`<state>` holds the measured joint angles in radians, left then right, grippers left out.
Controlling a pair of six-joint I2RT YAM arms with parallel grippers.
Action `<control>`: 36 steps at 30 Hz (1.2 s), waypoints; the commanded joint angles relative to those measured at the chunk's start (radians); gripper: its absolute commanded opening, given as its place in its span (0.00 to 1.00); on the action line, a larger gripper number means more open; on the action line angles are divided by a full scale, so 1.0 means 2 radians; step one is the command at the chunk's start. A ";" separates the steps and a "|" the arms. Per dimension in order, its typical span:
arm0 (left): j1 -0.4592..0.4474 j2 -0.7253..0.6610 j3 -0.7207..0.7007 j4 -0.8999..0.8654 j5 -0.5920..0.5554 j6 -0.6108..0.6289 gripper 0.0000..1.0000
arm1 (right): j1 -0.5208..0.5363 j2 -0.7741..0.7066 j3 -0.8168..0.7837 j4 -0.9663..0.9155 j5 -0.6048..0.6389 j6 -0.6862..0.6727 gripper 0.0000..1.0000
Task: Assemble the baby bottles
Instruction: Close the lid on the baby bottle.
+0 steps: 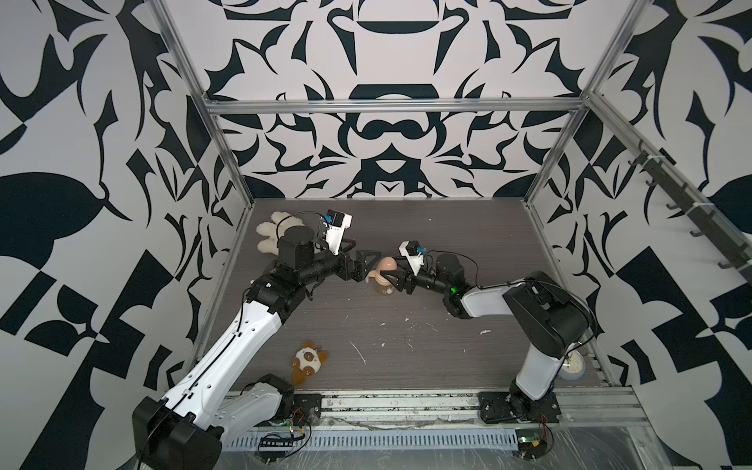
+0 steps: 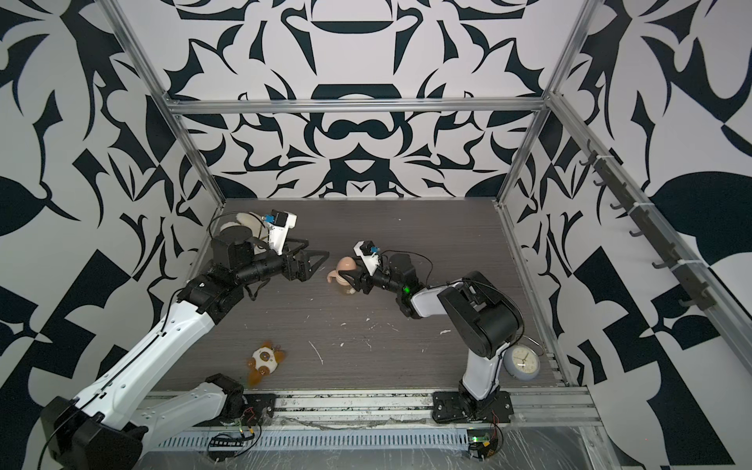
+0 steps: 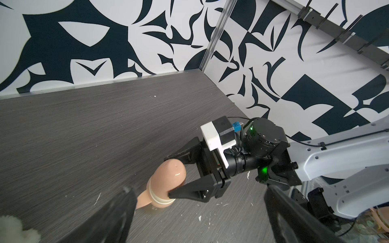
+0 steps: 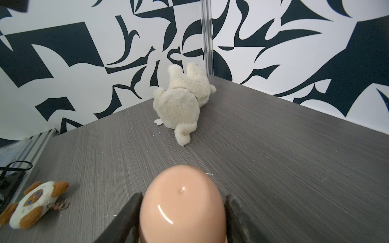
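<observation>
The peach dome cap (image 3: 165, 181) slants toward my right gripper's fingers, so my right gripper should back off before my left gripper closes and presses the cap's top (image 1: 388, 262) down.
One baby bottle (image 1: 383, 280) stands upright mid-table, with its peach dome cap (image 3: 170, 174) on a cream collar (image 3: 160, 200), a peach handle (image 2: 331, 276) and an amber body (image 1: 384, 290). My right gripper (image 3: 168, 175) straddles the cap from the right. The near fingertip (image 3: 171, 194) touches the cap just above the collar. In the right wrist view the cap (image 4: 181, 210) fills the space between the two fingers of the right gripper (image 4: 183, 195), and whether they press on it is unclear. My left gripper (image 1: 367, 249) hangs wide open and holds nothing, just left of the bottle.
A cream plush animal (image 4: 181, 101) lies in the far left corner, partly behind the left arm. A brown-and-white plush toy (image 1: 307, 360) lies near the front left. A pale round clock (image 2: 523, 360) stands by the right arm's base. White flecks dot the grey table (image 1: 407, 358).
</observation>
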<state>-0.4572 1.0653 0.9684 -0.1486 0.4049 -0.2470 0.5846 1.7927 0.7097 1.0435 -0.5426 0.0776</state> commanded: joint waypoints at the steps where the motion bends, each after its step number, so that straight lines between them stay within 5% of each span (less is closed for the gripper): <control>1: 0.002 0.010 0.017 0.006 0.007 -0.004 0.99 | 0.003 -0.006 -0.005 0.020 -0.010 -0.019 0.63; 12: 0.002 0.047 0.031 -0.008 -0.019 -0.004 0.99 | 0.018 -0.019 0.007 -0.041 0.011 -0.066 0.70; 21: 0.002 0.080 0.057 -0.050 -0.060 0.005 1.00 | 0.019 -0.036 -0.007 -0.041 0.032 -0.068 0.86; 30: 0.002 0.162 0.135 -0.103 -0.069 0.026 0.86 | 0.015 -0.049 -0.014 -0.046 0.055 -0.066 0.96; 36: -0.007 0.208 0.157 -0.102 -0.064 0.023 0.67 | 0.008 -0.077 -0.046 -0.044 0.084 -0.059 0.97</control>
<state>-0.4622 1.4567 1.2606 -0.3202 0.2752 -0.2111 0.6079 1.6970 0.6460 0.9329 -0.4198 -0.0517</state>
